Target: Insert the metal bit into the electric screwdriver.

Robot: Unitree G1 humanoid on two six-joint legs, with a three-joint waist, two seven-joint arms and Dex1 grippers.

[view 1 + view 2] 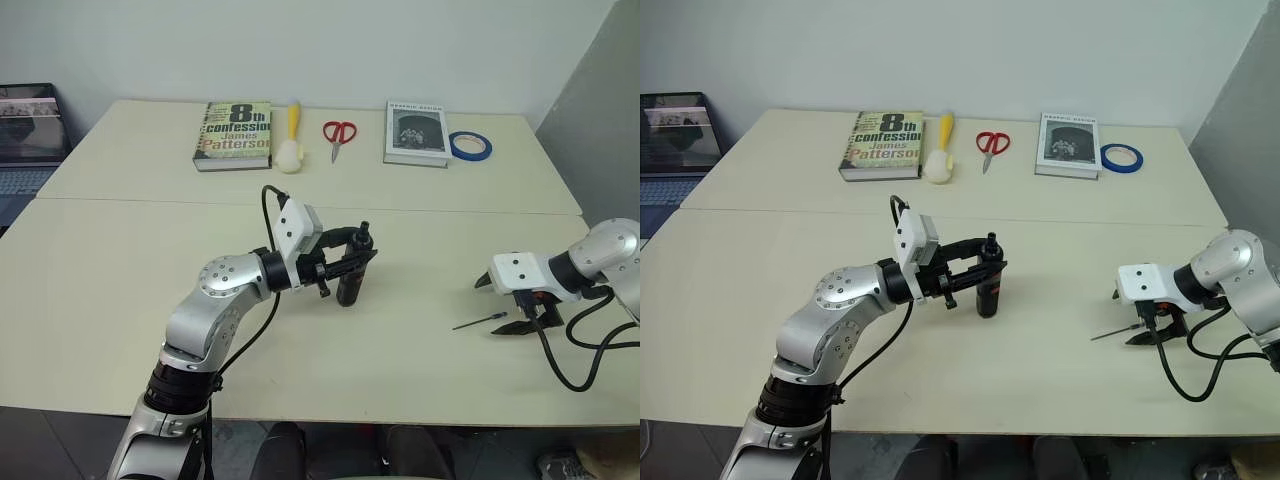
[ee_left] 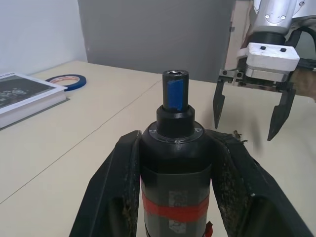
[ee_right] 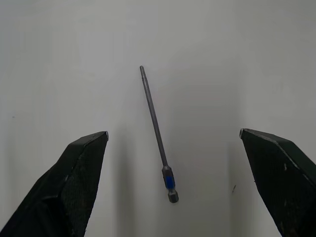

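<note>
The metal bit (image 1: pixel 480 321) has a notched thick end (image 3: pixel 171 189) by the blue band. So the bit will stay upright when I push that thick end in.
The electric screwdriver (image 1: pixel 350 278), black with a red band, is clamped between the fingers of my left gripper (image 1: pixel 348 262) near the middle of the table. In the left wrist view its round tip with a blue mark (image 2: pixel 176 94) points upward. The metal bit (image 1: pixel 479 321), a thin grey rod, lies flat on the table at the right. My right gripper (image 1: pixel 500 306) hangs just above it, pointing steeply down with its jaws spread wide. In the right wrist view the bit (image 3: pixel 156 126) lies between the two fingers, touching neither.
Along the far edge lie a green book (image 1: pixel 234 134), a yellow brush (image 1: pixel 291 140), red scissors (image 1: pixel 339 134), a grey book (image 1: pixel 415 133) and blue tape (image 1: pixel 470 146). A laptop (image 1: pixel 28 135) sits off the table at far left. A black cable (image 1: pixel 565 362) loops by the right arm.
</note>
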